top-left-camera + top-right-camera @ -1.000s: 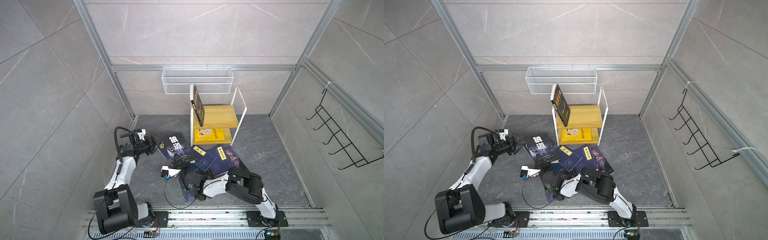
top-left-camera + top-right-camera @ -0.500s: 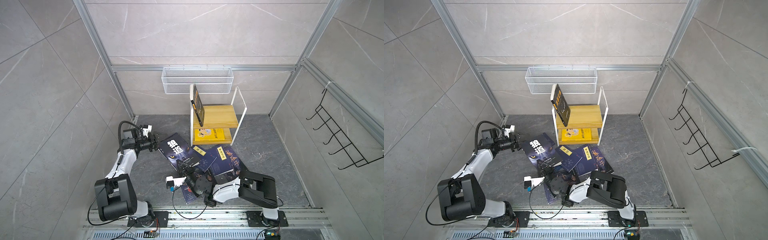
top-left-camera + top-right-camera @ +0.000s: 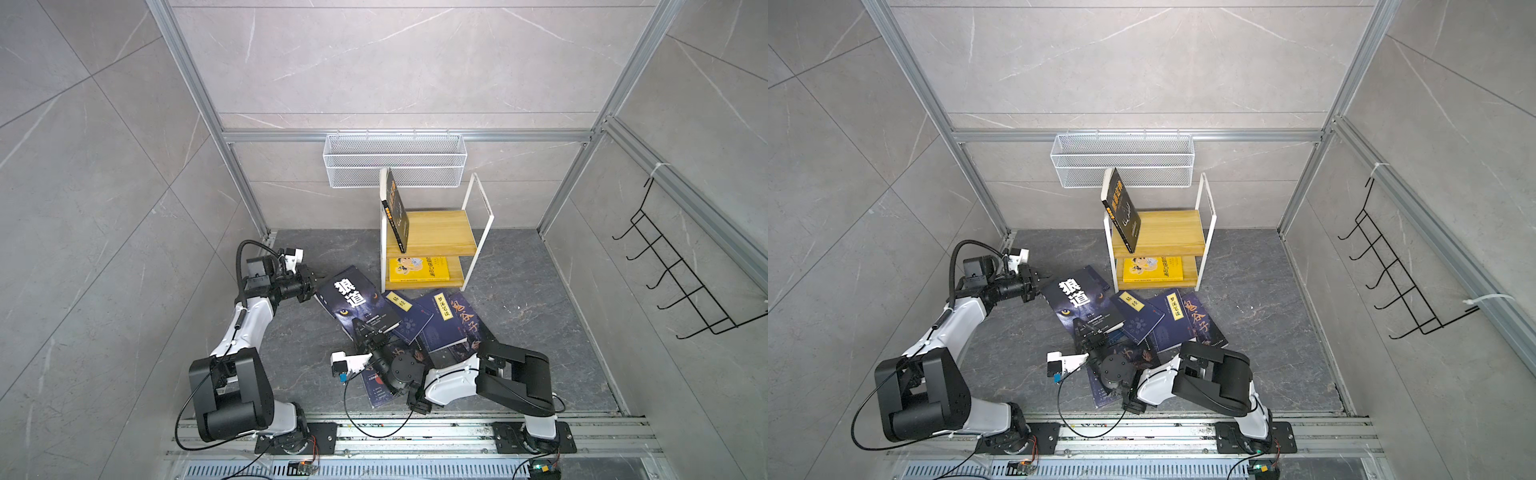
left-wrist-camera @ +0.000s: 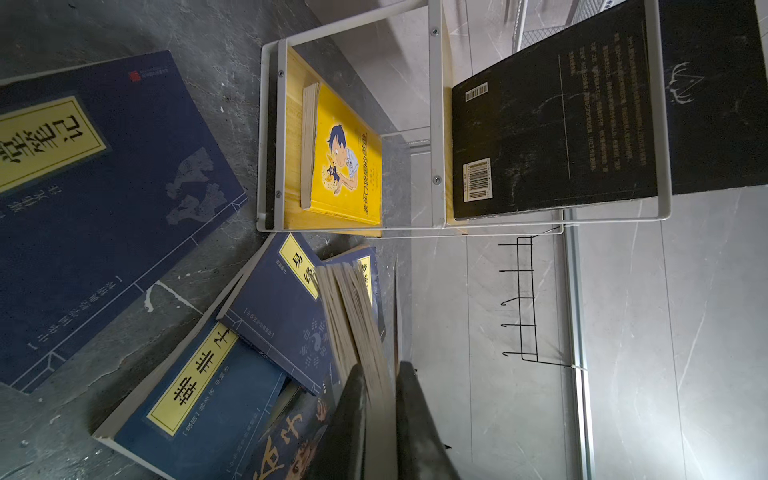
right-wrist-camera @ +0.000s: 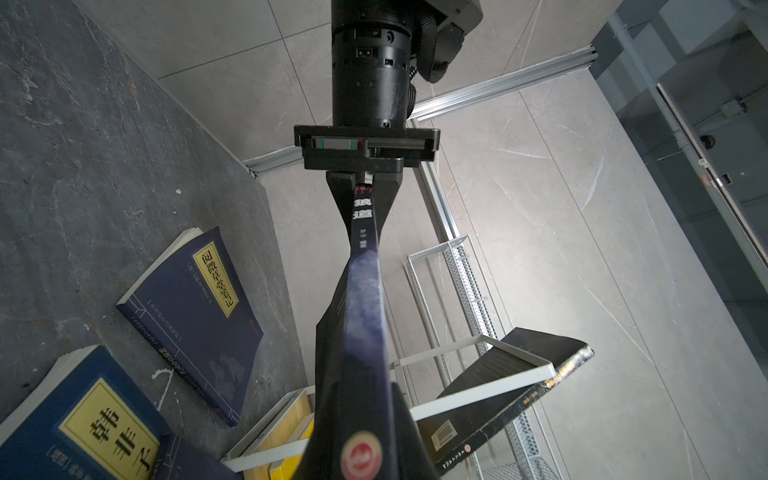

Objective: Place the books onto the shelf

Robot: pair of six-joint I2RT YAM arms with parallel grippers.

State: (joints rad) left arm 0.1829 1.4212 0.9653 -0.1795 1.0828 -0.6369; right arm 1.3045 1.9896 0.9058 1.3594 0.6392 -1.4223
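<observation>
The black wolf-eyes book's pages (image 4: 344, 302) spread apart past my left gripper. It should open and grip the page block (image 4: 376, 380) together while my right gripper holds the book's spine.
The black wolf-eyes book (image 3: 353, 297) (image 3: 1077, 297) hangs tilted above the floor, held at two ends. My left gripper (image 3: 313, 279) (image 4: 380, 399) is shut on its page edge (image 4: 357, 316). My right gripper (image 3: 365, 330) (image 5: 357, 436) is shut on its spine (image 5: 365, 291). The shelf (image 3: 432, 226) (image 3: 1163, 228) stands behind. A black book (image 3: 397, 210) leans on its top board and a yellow book (image 3: 417, 269) lies on the lower one. Several navy books (image 3: 440, 328) lie fanned on the floor in front; one (image 3: 376, 386) lies under my right arm.
A white mesh basket (image 3: 395, 160) hangs on the back wall just above the shelf. A black hook rack (image 3: 673, 282) is on the right wall. Metal rails (image 3: 415, 432) run along the front edge.
My left gripper reached in to the wolf book's left edge and closed on it. My right arm swung its elbow out to the right, still gripping the book.
</observation>
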